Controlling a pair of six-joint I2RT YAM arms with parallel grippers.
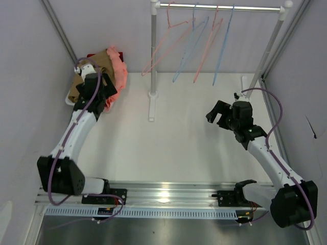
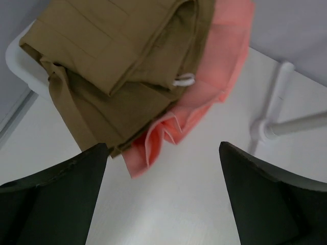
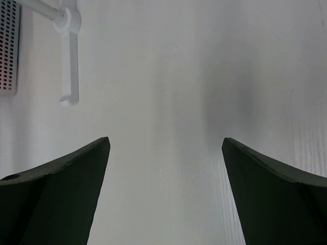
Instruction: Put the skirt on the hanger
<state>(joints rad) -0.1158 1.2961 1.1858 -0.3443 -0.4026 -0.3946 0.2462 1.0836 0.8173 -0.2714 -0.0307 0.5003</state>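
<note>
The tan-brown skirt (image 1: pixel 104 60) should come up by itself when I lift it, because its free edges (image 2: pixel 147 129) lie on top of the salmon-pink garment.
The tan-brown skirt (image 1: pixel 77 84) lies folded at the far left on top of a salmon-pink garment (image 1: pixel 120 71). In the left wrist view the skirt (image 2: pixel 112 61) fills the upper left, with the pink garment (image 2: pixel 214 66) sticking out beneath it. My left gripper (image 1: pixel 106 93) hovers over this pile, open and empty (image 2: pixel 163 153), its fingertips just short of the pink fabric's edge. Two pale blue hangers (image 1: pixel 191 48) hang on the rail at the back among pink ones (image 1: pixel 207 46). My right gripper (image 1: pixel 217 115) is open and empty (image 3: pixel 166 145) over bare table.
A white clothes rack (image 1: pixel 152 97) stands at the back centre; its foot shows in the left wrist view (image 2: pixel 271 127) and the right wrist view (image 3: pixel 69 51). The clothes rest on a white tray (image 2: pixel 15 56). Grey walls close in both sides.
</note>
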